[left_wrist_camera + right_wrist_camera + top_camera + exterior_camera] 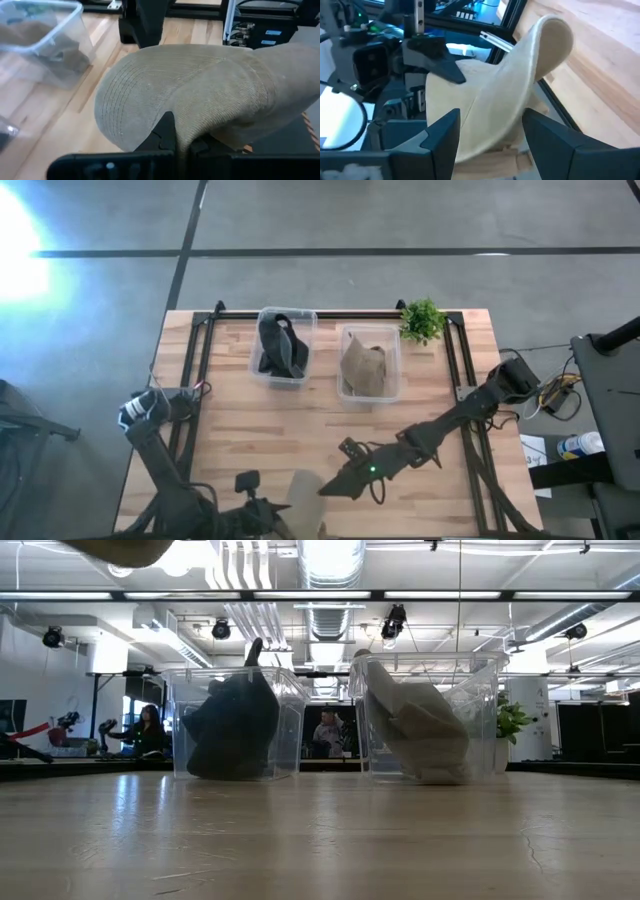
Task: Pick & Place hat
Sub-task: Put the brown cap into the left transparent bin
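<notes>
The cap is pinched by my left gripper where the brim meets the top. My right gripper should hold the brim's edge before my left gripper opens and takes the brim again.
A tan cap hangs in the air over the table's near edge, and its underside shows at the top of the low view. My left gripper is shut on it. My right gripper reaches in from the right. It is open, with its fingers on either side of the cap. A dark hat lies in the left clear bin. Another tan hat lies in the right clear bin. My left gripper pinches the cap between its two fingers where the stitched brim meets the crown. The cloth bulges up over the fingertips. The cap is lifted clear of the table. My right gripper's open fingers flank the cap; I cannot tell whether they touch it.
The two bins stand side by side toward the far edge, with a small green plant at the far right corner. Black frame rails run along the left and right sides. Bare wood lies between the bins and the grippers.
</notes>
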Robot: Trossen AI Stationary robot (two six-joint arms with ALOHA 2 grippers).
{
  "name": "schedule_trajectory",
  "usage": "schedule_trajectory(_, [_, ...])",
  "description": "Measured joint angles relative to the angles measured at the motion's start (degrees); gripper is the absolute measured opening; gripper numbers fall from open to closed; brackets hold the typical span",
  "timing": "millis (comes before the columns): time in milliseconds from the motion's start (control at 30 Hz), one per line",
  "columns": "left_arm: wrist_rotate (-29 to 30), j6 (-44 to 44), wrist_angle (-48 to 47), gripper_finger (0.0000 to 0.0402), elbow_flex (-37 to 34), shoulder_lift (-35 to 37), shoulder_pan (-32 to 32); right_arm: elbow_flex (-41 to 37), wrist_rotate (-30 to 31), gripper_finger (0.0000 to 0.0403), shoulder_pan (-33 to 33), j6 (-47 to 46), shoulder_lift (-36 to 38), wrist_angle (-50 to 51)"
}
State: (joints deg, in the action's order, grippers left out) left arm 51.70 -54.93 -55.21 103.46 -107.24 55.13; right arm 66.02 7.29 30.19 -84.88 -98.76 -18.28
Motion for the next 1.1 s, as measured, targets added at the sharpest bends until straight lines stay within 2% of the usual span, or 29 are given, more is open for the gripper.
schedule_trajectory(333, [2.3,9.42,0.29,0.0,4.93,-3.39,-1.72,1.05,1.93,0.02,2.15,1.05,-0.42,0.5])
schedule_trajectory(467, [4.14,11.2,0.38,0.0,5.76,-3.72,-1.79,0.98,1.93,0.0162,2.6,1.28,-0.74,0.51])
schedule_trajectory(667, [5.87,11.05,1.16,0.0016,6.38,-3.59,-1.81,0.95,5.02,0.0073,2.58,5.19,-0.74,0.13])
schedule_trajectory(800, [7.69,7.93,0.99,0.0044,6.19,-3.52,-1.83,1.07,8.61,0.0019,2.6,8.98,-0.72,-0.06])
schedule_trajectory(1100, [14.99,-8.31,-11.05,0.0146,6.01,-3.16,-1.83,1.05,16.44,0.0011,1.41,19.66,0.34,0.2])
